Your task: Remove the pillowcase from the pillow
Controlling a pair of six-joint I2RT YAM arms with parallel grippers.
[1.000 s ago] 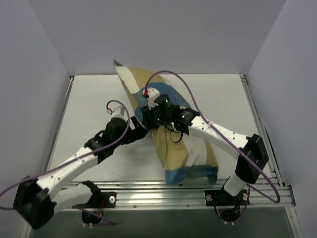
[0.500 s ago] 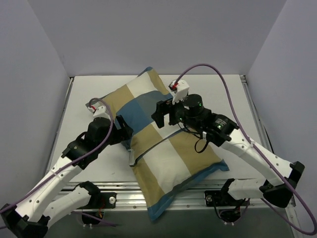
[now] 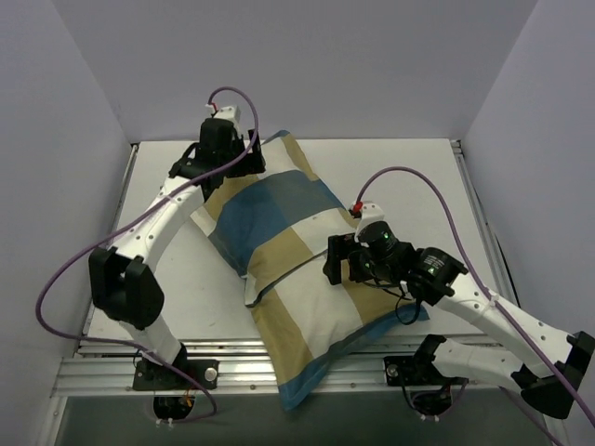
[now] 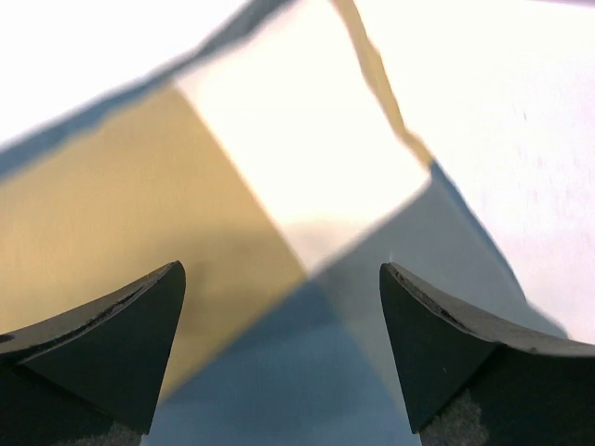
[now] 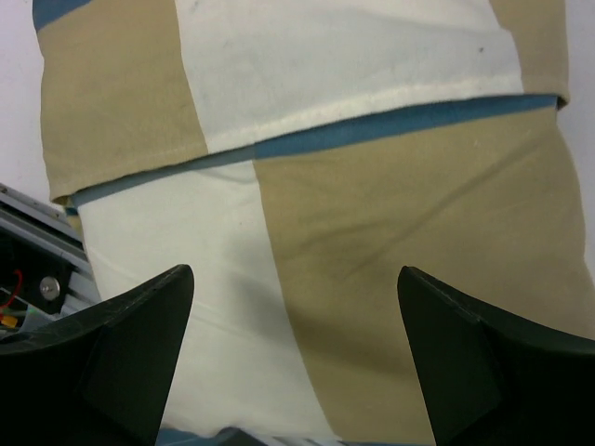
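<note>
The pillowcase lies diagonal with its near corner over the front bar [image 3: 299,390], so my grippers should turn the pillowcase square before my left gripper takes the pillowcase's flap seam [image 3: 296,268].
The pillowcase [image 3: 279,232], in blocks of blue, tan and white with blue edging, lies flat and diagonal on the table, plump with the pillow, which is hidden inside it. Its near corner hangs over the front rail. My left gripper [image 3: 240,165] hovers at the far left corner, open, over tan, white and blue blocks [image 4: 279,186], with nothing between the fingers [image 4: 121,344]. My right gripper [image 3: 333,265] is open over the near right part. In its wrist view a blue-edged flap seam [image 5: 372,121] crosses the cloth, and the fingers [image 5: 483,362] straddle white and tan blocks without gripping.
The white table [image 3: 418,177] is walled by grey panels at the back and both sides. An aluminium rail [image 3: 232,358] with the arm mounts runs along the near edge. Purple cables loop above both arms.
The pillowcase, bunched upright at my two grippers a second ago, now lies flat. The right gripper has opened and drawn back to the near right. The left arm swung out to the far left corner.
</note>
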